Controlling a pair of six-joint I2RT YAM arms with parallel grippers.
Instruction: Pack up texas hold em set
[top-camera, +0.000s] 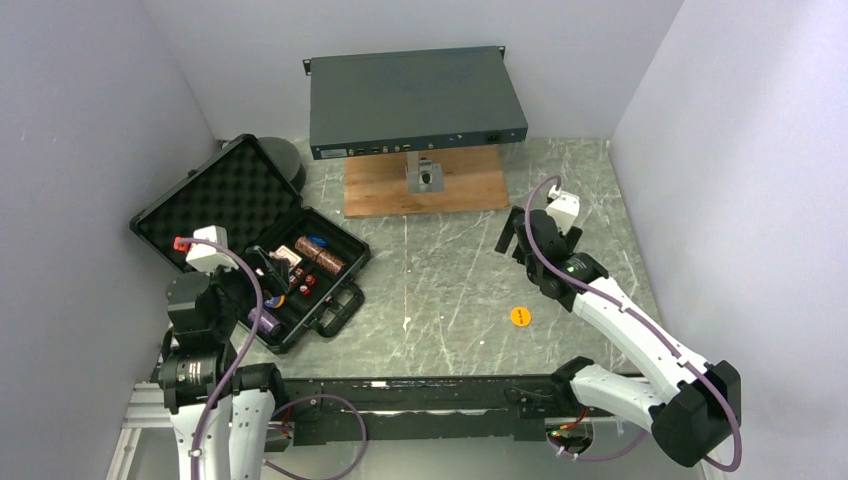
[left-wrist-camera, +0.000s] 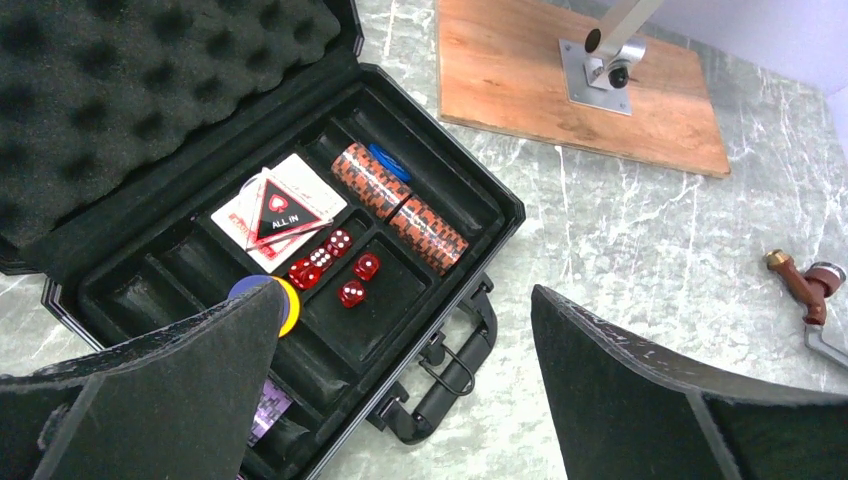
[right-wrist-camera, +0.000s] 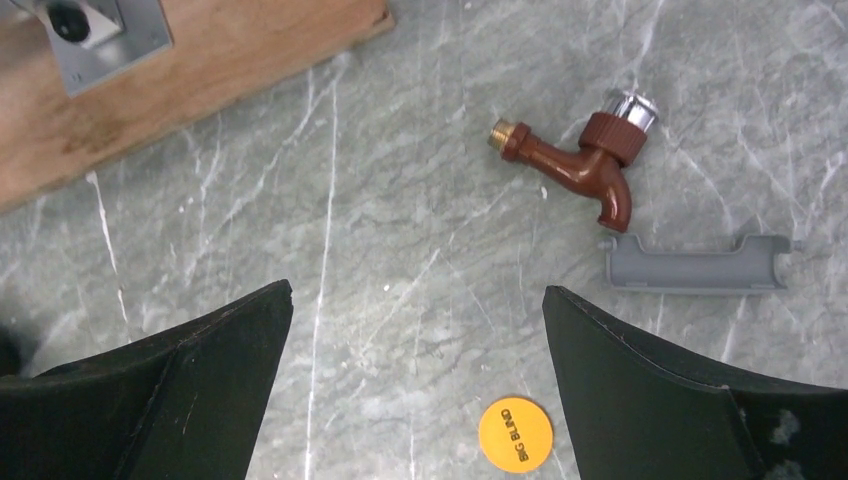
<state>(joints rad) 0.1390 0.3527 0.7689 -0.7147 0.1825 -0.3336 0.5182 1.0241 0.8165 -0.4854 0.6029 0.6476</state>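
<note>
The orange disc (top-camera: 520, 316) lies free and is narrower than my open fingers' gap, so my right gripper should continue to move down toward it and close around its rim (top-camera: 512, 317).
The black foam-lined briefcase (top-camera: 225, 195) lies open at the left, its lid (left-wrist-camera: 150, 90) tilted back. Its tray holds two brown chip rolls (left-wrist-camera: 400, 205), several red dice (left-wrist-camera: 366, 266), a red card deck (left-wrist-camera: 290, 195) under an "ALL IN" triangle, a blue disc (left-wrist-camera: 388, 160), stacked blue and yellow discs (left-wrist-camera: 282, 300) and a purple chip roll (left-wrist-camera: 268, 410). My left gripper (left-wrist-camera: 408, 300) hovers open over the case's tray (left-wrist-camera: 450, 370), holding nothing. An orange "BIG BLIND" disc (right-wrist-camera: 515, 433) lies on the table (top-camera: 521, 316). My right gripper (right-wrist-camera: 417, 290) hangs open above the table, with the disc near its right finger.
A big flat grey metal box (top-camera: 415, 100) stands on a post over a wooden board (top-camera: 425, 180) at the back. A brown tap (right-wrist-camera: 585, 165) and a grey plastic clip (right-wrist-camera: 695, 265) lie right of the board. A black round spool (top-camera: 285, 160) sits behind the case. White walls close in both sides.
</note>
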